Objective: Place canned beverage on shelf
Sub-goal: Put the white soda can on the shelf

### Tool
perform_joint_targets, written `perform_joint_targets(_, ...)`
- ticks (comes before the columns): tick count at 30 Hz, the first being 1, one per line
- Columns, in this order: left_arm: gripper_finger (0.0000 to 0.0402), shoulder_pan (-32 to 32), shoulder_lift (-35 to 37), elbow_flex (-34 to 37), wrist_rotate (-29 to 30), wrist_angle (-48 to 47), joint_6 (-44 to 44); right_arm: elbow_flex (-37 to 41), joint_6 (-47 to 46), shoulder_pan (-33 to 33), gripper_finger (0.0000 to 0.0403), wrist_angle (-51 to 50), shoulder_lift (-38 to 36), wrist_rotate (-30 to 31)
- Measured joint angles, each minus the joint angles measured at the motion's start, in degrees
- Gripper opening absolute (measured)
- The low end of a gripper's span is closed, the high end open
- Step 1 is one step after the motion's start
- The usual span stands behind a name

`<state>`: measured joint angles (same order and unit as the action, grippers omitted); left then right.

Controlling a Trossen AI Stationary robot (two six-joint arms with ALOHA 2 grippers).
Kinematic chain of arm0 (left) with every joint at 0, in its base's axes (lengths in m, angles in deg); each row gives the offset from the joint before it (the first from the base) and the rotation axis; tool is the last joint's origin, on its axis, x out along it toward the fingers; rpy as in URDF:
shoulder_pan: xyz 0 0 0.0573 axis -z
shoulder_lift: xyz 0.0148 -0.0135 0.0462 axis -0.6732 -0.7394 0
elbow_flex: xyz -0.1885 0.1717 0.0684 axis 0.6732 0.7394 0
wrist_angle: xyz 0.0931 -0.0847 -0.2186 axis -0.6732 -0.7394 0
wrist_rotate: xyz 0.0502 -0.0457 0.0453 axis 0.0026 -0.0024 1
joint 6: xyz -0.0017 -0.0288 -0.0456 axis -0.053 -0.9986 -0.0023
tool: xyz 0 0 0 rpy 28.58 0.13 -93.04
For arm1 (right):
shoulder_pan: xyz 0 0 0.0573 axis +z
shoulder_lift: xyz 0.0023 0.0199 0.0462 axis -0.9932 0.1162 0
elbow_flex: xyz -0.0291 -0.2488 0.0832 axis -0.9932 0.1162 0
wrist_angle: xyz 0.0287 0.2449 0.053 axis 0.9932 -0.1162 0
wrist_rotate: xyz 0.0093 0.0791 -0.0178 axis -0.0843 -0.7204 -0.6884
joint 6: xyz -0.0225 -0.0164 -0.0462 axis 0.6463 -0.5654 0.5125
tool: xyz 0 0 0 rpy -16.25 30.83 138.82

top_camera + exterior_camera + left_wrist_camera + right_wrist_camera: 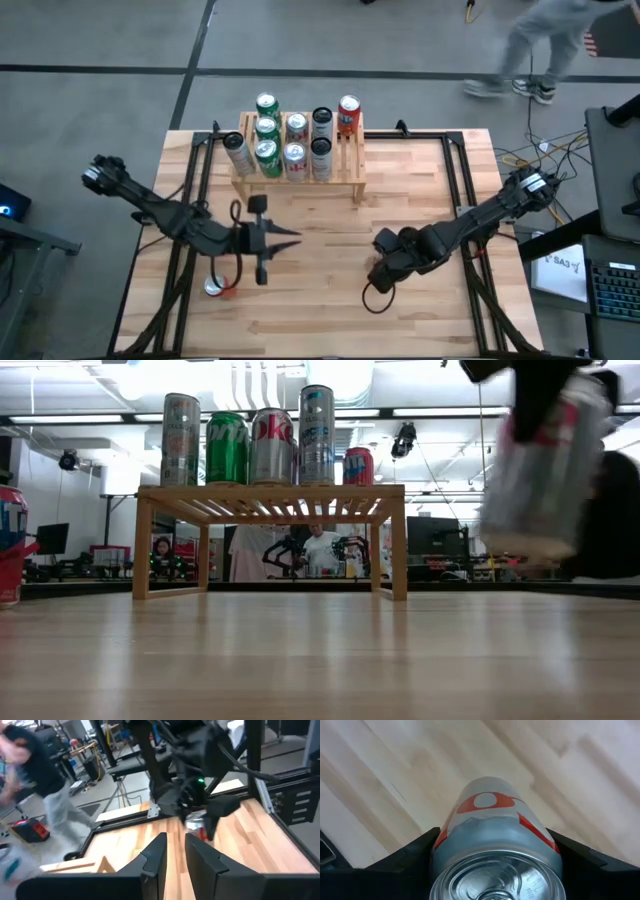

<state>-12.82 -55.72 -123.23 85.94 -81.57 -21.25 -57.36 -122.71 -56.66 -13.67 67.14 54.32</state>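
Note:
The silver can's lower end (528,538) is hanging free below my right gripper, so my left gripper should open next and keep facing it until that end goes in between its fingers (291,238).
The shelf (300,165) stands at the table's far middle with several cans on its slatted top (270,488). My right gripper (385,265) is at the table's right middle, shut on a silver can with red marks (495,835). The can also shows in the low view (545,460) and under the gripper in the left wrist view (197,822). My left gripper (290,237) waits at the left middle, empty, with a narrow gap between its fingers (175,850). My right gripper pinches the can's round side wall near its top (445,845) between its two fingers, one on each side. The fingers come from above, pointing down. The can hangs lifted clear of the table (530,540), a little tilted, its lid toward the wrist.
Another red and silver can (215,288) stands on the table near my left arm, and shows at the low view's left edge (8,545). Black frame rails (460,180) run along the table's sides. A person (540,40) walks beyond the far right corner.

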Motion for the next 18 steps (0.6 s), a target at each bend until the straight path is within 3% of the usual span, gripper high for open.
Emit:
perform_joint_targets(6, 0.0051, 0.09, -1.15, 7.40, -1.72, 12.96, 3.49, -5.23, 7.75, -1.05, 0.0288, 0.11, -0.02, 5.84)
perform_joint_targets(15, 0.0051, -0.80, -0.69, 22.27, -1.67, 34.43, 7.76, -10.52, 18.84, -4.00, 0.0288, 3.51, -0.05, 10.29)
perform_joint_targets(18, 0.0053, -1.55, -0.75, 25.77, -1.19, 37.74, 7.85, -10.98, 23.05, -5.92, 0.0288, 7.07, -0.07, 10.44)
